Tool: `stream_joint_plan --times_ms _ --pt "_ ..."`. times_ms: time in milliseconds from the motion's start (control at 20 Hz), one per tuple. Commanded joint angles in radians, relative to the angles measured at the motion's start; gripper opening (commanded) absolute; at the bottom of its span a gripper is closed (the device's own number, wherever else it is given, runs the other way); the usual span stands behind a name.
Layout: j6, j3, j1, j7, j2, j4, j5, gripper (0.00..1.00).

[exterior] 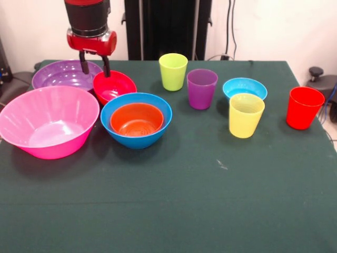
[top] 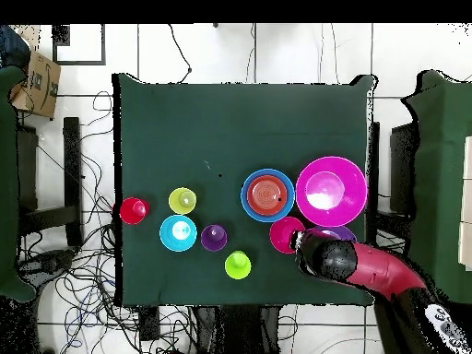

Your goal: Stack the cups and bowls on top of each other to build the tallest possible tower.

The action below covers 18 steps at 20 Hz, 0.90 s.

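Observation:
The small red bowl (exterior: 114,87) rests tilted against the large purple bowl's rim (exterior: 96,80), so I expect the red bowl to settle flat when my gripper pushes it away from the purple bowl.
My gripper (exterior: 95,68) hangs open over the far rim of the small red bowl (exterior: 114,86), one finger (exterior: 107,68) at that rim, the other above the large purple bowl (exterior: 64,74). In the overhead view the gripper (top: 300,244) sits at the red bowl's edge (top: 284,234). The orange bowl (exterior: 137,119) is nested in the medium blue bowl (exterior: 136,126). The very large pink bowl (exterior: 48,121) stands at the left. The lime green cup (exterior: 173,71), purple cup (exterior: 202,88), yellow cup (exterior: 246,115) and red cup (exterior: 305,107) stand upright and apart. The light blue bowl (exterior: 245,87) stands behind the yellow cup.
The dark green table (exterior: 174,205) has open room along the front. In the overhead view my arm (top: 369,265) covers most of the purple bowl. Cables lie on the floor (top: 83,295) around the table.

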Motion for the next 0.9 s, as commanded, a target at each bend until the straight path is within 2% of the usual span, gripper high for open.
stream_joint_plan --times_ms 50,500,900 --pt "0.051 0.021 0.074 0.109 0.021 -0.064 0.039 1.00" --pt "0.053 -0.006 0.081 0.104 0.043 -0.115 0.053 1.00" --pt "0.035 -0.003 0.043 0.065 0.095 -0.152 0.043 1.00"
